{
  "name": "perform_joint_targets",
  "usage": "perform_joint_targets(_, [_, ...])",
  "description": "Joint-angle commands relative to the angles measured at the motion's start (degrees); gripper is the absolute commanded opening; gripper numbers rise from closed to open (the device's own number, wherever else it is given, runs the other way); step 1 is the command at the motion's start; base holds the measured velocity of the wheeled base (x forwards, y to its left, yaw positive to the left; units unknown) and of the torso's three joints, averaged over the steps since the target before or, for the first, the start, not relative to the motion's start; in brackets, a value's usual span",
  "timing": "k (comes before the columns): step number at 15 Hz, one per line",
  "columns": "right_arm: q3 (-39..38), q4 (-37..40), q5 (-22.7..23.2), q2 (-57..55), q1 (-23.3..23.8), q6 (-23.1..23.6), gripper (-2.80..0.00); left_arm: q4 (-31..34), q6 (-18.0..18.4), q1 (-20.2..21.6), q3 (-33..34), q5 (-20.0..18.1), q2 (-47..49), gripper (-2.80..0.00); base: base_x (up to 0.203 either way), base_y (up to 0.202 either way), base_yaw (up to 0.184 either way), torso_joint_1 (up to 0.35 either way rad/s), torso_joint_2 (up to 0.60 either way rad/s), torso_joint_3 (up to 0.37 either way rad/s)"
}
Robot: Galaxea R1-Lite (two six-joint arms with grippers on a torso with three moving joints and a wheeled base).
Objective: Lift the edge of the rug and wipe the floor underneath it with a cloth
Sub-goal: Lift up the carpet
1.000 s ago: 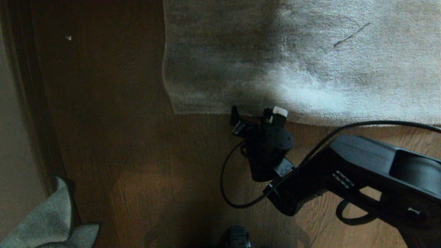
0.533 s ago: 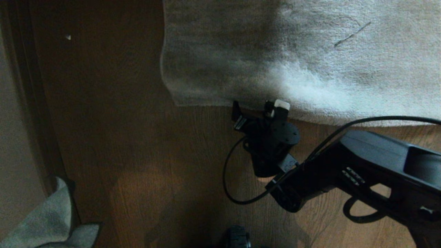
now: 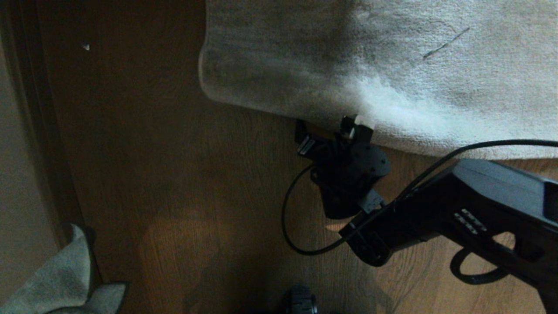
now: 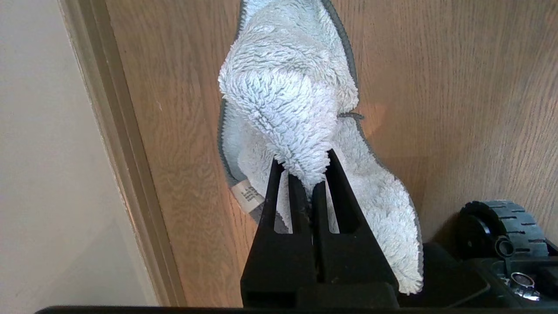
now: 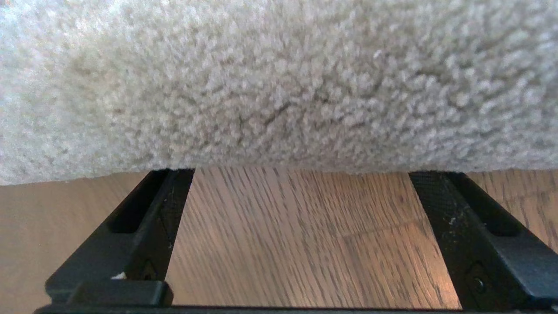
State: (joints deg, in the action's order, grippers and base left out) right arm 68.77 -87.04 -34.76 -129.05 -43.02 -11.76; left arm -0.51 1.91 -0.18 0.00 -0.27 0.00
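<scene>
I should back off, put the rug edge down flat and push the fingers deeper under the rug, because only the ends of my right gripper's fingers are under the bulging rug edge.
The grey-beige rug fills the far side of the head view. Its near rug edge bulges up off the brown wood-grain floor. My right gripper is open at that edge. In the right wrist view the gripper has wide-spread fingers whose tips are hidden under the rug edge, with bare floor between them. My left gripper is shut on the fluffy light grey-blue cloth. The cloth hangs at the near left of the head view.
A pale wall with a dark skirting board runs along the left. A base wheel shows at the near edge, and the wheel also sits beside the cloth. A black cable loops off the right wrist. A small white speck lies on the floor.
My right gripper has pushed forward against the rug. The rug edge has slid back and its square corner has rounded and lifted. The cloth and the left gripper have stayed still.
</scene>
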Motion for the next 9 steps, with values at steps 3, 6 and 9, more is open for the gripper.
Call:
perform_joint_targets(3, [-2.7, 0.2, 0.0, 1.8, -1.0, -0.3, 0.00, 0.0, 0.0, 0.0, 0.0, 0.0, 0.0, -2.80, 0.000, 0.000, 0.000, 0.000, 0.00, 0.000])
perform_joint_targets(6, [-7.9, 0.4, -0.1, 2.9, -1.0, 0.0, 0.00, 0.0, 0.0, 0.0, 0.0, 0.0, 0.0, -2.80, 0.000, 0.000, 0.000, 0.000, 0.00, 0.000])
perform_joint_targets(9, [-12.9, 0.2, -0.1, 5.0, -0.5, 0.5, 0.00, 0.0, 0.0, 0.0, 0.0, 0.0, 0.0, -2.80, 0.000, 0.000, 0.000, 0.000, 0.00, 0.000])
